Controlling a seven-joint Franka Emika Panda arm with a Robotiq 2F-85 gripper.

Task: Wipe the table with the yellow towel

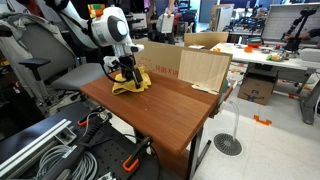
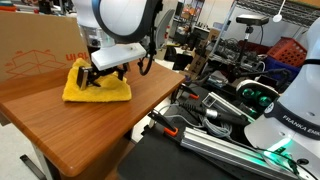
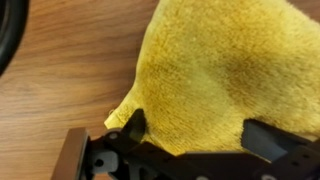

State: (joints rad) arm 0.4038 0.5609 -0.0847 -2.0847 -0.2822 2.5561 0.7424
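Note:
The yellow towel (image 1: 134, 84) is over toward the office chair's end of the table, so I should use my gripper to sweep the towel back across the open wood (image 1: 170, 112) toward the opposite end.
The yellow towel (image 1: 131, 86) lies crumpled on the far part of the brown wooden table (image 1: 170, 112), in front of cardboard boxes. It also shows in an exterior view (image 2: 97, 90) and fills the wrist view (image 3: 220, 65). My gripper (image 1: 124, 72) points down onto the towel in both exterior views (image 2: 104, 72). In the wrist view the two black fingertips (image 3: 200, 135) stand wide apart with towel cloth between them, so the gripper is open and sits on the towel. The cloth under the gripper is in plain view.
Cardboard boxes (image 1: 205, 62) (image 2: 30, 50) stand along the table's back edge. Bare wood (image 2: 95, 135) stretches from the towel to the front edge. Cables and metal equipment (image 2: 220, 120) lie beside the table. An office chair (image 1: 25, 60) stands nearby.

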